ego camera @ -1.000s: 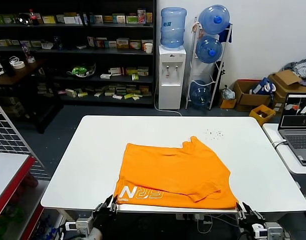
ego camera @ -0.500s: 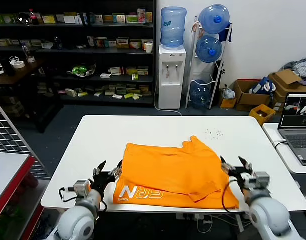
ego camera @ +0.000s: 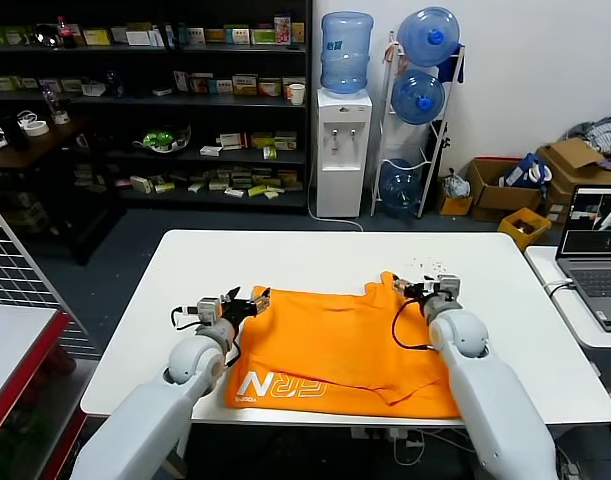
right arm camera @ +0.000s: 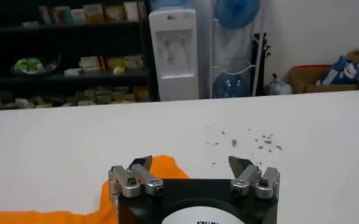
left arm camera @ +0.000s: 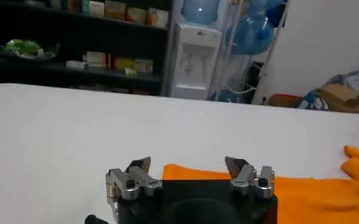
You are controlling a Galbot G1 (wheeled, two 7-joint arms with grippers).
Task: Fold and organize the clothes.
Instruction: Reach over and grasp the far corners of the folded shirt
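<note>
My grippers will pull both corners of the orange T-shirt (ego camera: 330,335), and it will fold over while its lettered edge stays in place, because the T-shirt's far edge (ego camera: 330,292) lies limp and wavy.
The orange T-shirt (ego camera: 345,345) lies folded on the white table (ego camera: 185,270), with white lettering along its near left edge. My left gripper (ego camera: 249,298) is open over the shirt's far left corner. In the left wrist view the gripper (left arm camera: 188,163) frames the orange edge (left arm camera: 301,189). My right gripper (ego camera: 413,288) is open over the shirt's far right corner, where a sleeve sticks out. In the right wrist view the gripper (right arm camera: 191,162) has the orange tip (right arm camera: 167,167) by one finger. Neither gripper holds anything.
Dark specks (ego camera: 428,266) mark the table behind the right gripper. A laptop (ego camera: 597,260) sits on a side table at the right. A water dispenser (ego camera: 342,150), bottle rack and dark shelves stand beyond the table. A wire rack (ego camera: 15,290) is at the left.
Both arms have reached forward from the table's near edge, past the shirt's sides, to its far corners. The shirt has not moved.
</note>
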